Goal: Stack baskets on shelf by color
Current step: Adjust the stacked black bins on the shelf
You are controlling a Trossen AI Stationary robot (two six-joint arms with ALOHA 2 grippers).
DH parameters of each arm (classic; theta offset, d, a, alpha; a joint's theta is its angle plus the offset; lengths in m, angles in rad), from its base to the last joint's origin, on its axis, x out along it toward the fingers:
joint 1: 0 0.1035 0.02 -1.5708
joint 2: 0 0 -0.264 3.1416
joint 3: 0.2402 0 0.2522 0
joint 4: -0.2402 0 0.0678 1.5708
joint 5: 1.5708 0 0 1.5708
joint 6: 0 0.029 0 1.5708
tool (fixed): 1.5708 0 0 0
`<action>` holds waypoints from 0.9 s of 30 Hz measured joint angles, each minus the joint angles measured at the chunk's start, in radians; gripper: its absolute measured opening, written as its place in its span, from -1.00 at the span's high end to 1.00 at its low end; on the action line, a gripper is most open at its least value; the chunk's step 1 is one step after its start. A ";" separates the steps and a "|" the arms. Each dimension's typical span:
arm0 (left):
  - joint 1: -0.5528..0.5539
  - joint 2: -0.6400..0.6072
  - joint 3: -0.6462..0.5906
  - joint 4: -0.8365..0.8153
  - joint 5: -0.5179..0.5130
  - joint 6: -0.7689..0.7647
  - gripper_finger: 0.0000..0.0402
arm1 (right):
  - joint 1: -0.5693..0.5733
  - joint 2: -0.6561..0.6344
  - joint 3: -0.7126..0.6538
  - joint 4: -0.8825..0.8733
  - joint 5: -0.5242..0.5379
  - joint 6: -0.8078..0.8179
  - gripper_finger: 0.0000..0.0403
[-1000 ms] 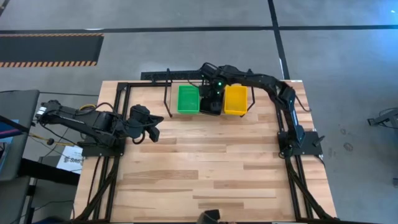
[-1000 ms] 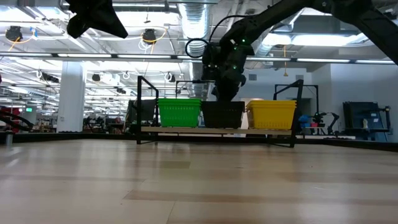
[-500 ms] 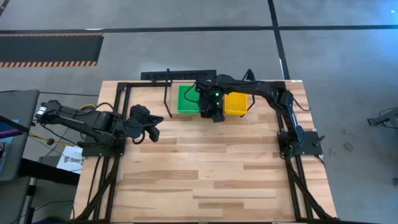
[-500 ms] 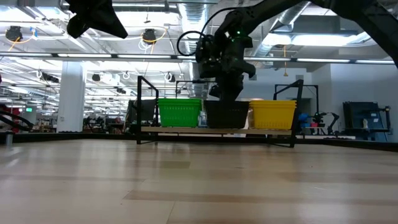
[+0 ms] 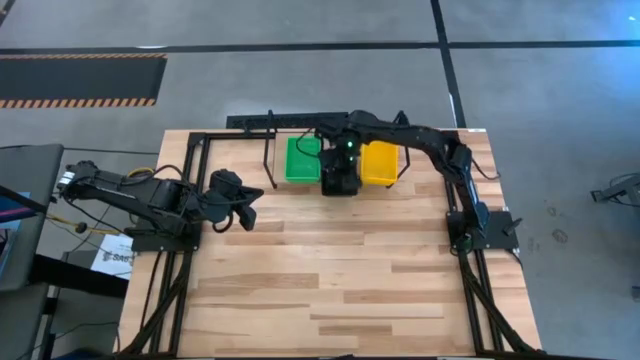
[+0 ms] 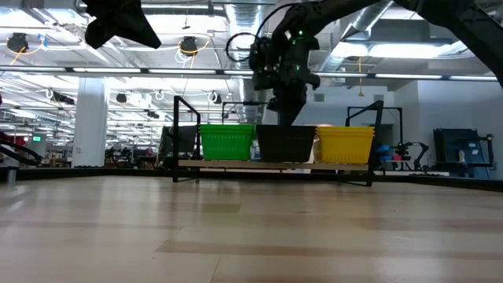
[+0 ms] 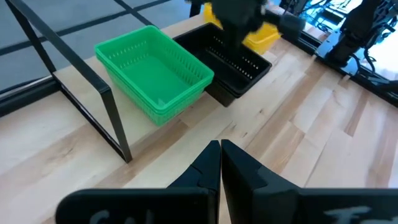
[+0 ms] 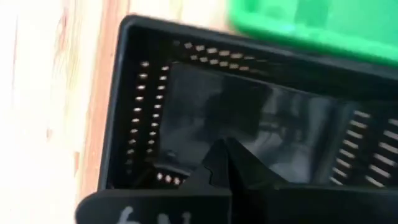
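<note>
The black stack's front edge (image 5: pixel 340 190) sticks out past the green stack, so my right gripper should leave the black stack's hollow and push the black stack's front side (image 6: pixel 281 148) back level.
On the shelf (image 6: pixel 185 130) at the table's far edge, the baskets stand in a row: a green stack (image 5: pixel 303 160) (image 7: pixel 152 74), a black stack (image 6: pixel 286 144) (image 7: pixel 233 62) and a yellow one (image 5: pixel 378 163) (image 6: pixel 344 145). My right gripper (image 5: pixel 340 175) (image 8: pixel 224 149) hangs shut over the black stack, pointing steeply down into its hollow, just above the rim in the low view. My left gripper (image 5: pixel 243 203) (image 7: pixel 219 146) waits shut above the table's left side, holding nothing.
The shelf's upright loop ends (image 7: pixel 112 106) (image 6: pixel 377 126) stand on either side of the basket row. Black frame rails (image 5: pixel 190 150) edge the table. Bare wood (image 5: pixel 330 270) spreads across the middle and near half of the table.
My right gripper has risen a little above the black stack and drawn slightly toward the table's near edge, staying shut. The green baskets have kept their places, but the black stack has been pulled toward the table's near edge.
</note>
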 joint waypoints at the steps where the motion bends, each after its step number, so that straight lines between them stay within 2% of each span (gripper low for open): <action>1: 0.000 0.000 0.000 0.000 0.000 0.000 1.00 | -0.005 -0.008 0.022 -0.017 0.001 0.005 1.00; 6: 0.000 0.000 0.000 0.000 0.000 0.000 1.00 | 0.011 -0.101 0.114 -0.052 0.000 0.059 1.00; 10: 0.000 0.000 0.000 -0.001 -0.001 0.014 1.00 | 0.076 -0.182 0.102 -0.101 -0.069 0.097 1.00; 14: 0.000 0.000 0.000 -0.002 -0.001 0.015 1.00 | 0.154 -0.247 0.020 -0.080 -0.083 0.142 1.00; 19: 0.000 0.000 0.000 -0.005 0.007 0.041 1.00 | 0.230 -0.264 -0.148 0.008 -0.079 0.213 1.00; 23: 0.000 0.000 0.000 -0.006 0.016 0.045 1.00 | 0.251 -0.251 -0.244 0.105 -0.039 0.238 1.00; 27: 0.000 0.000 0.000 -0.006 0.027 0.045 1.00 | 0.240 -0.235 -0.284 0.231 0.014 0.239 1.00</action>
